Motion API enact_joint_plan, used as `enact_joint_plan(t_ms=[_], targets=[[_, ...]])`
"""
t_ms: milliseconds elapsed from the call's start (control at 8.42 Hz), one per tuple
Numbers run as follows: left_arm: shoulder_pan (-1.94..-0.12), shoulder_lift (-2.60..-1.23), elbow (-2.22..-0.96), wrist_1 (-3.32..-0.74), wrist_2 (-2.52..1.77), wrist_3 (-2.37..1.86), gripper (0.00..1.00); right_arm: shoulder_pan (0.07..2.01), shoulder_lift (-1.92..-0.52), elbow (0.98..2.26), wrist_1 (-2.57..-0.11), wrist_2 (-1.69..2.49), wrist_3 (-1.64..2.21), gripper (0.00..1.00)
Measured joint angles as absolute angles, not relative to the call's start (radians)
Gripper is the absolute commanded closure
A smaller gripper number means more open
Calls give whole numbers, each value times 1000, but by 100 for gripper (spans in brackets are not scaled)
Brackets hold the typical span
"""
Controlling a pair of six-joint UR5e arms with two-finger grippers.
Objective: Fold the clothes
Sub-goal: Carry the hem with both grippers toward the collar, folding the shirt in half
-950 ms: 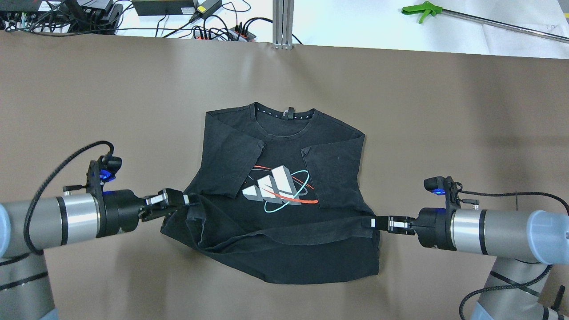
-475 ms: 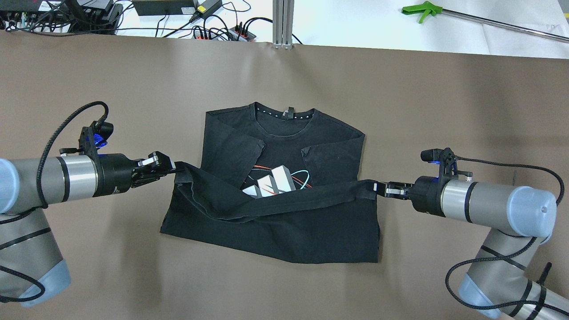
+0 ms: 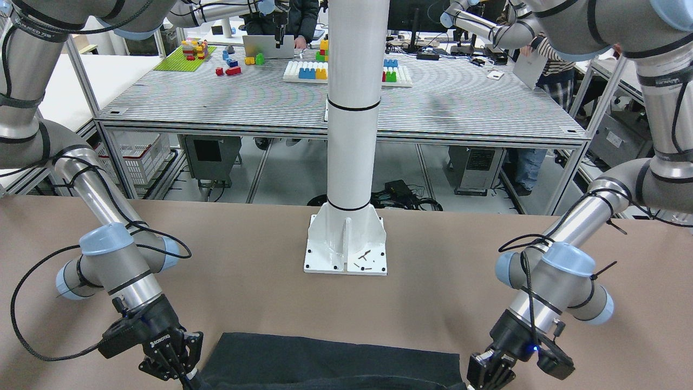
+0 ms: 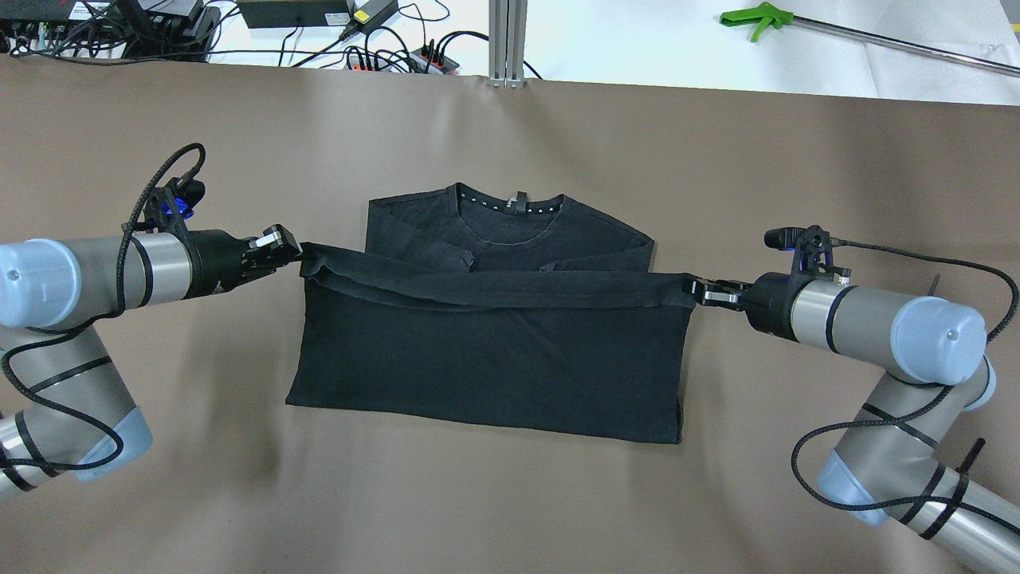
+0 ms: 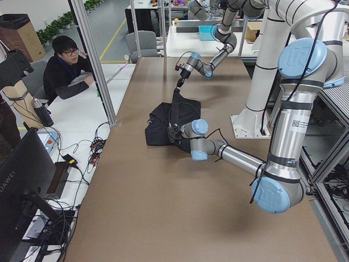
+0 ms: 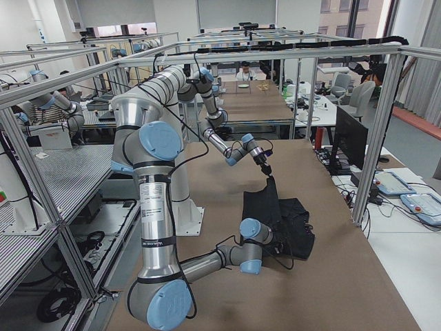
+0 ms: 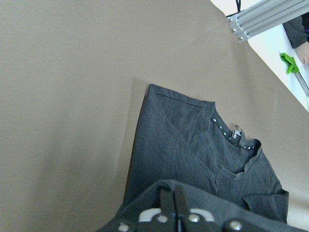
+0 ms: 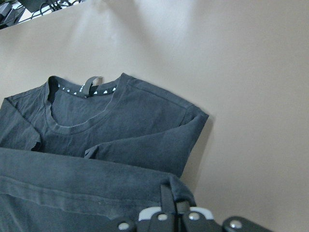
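The T-shirt's hem hangs as a curled piece of cloth and is short of the collar. Next, my left gripper moves it farther toward the collar together with my right gripper before it opens.
The clothes are one black T-shirt [image 4: 494, 359] lying flat on the brown table [image 4: 510, 135], collar at the far side. Its bottom half is folded up over the chest, and the hem is stretched taut between my grippers just below the collar. My left gripper [image 4: 296, 253] is shut on the hem's left corner. My right gripper [image 4: 695, 291] is shut on the hem's right corner. The left wrist view shows closed fingertips [image 7: 166, 200] pinching the cloth [image 7: 193, 150]. The right wrist view shows the same [image 8: 166, 193], with the shirt [image 8: 125, 125] beyond. The front view shows only the shirt's near fold [image 3: 335, 363].
The white pillar's base plate [image 3: 346, 254] stands behind the shirt on the robot's side. An aluminium post [image 4: 508, 40], cables and power strips [image 4: 382, 56] and a green grabber tool [image 4: 757, 20] lie past the far edge. An operator [image 5: 65, 71] sits beside the table.
Both grippers have carried the shirt's hem away from the robot toward the collar. The folded-over half now covers the printed logo and the lower parts of the tucked sleeves.
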State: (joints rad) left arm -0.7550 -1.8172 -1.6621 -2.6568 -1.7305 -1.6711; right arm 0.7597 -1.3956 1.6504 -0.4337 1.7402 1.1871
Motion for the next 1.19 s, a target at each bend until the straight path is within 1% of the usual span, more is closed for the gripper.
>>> enact_joint_plan(t_ms=[356,832,1188], targets=[[-766,-1832,-1644,-2635,-1731,-1662,100,794,-1356,1627,-449,1739,1178,100],[-769,-1895,-1651,-2566,-1728,-1675,100,795,-1266,1626,-535,1740,1186,100],[-786,-1894,-1633,-2562,-1723,-1673,100,814,-1251,1623,-612,1732,1178,100]])
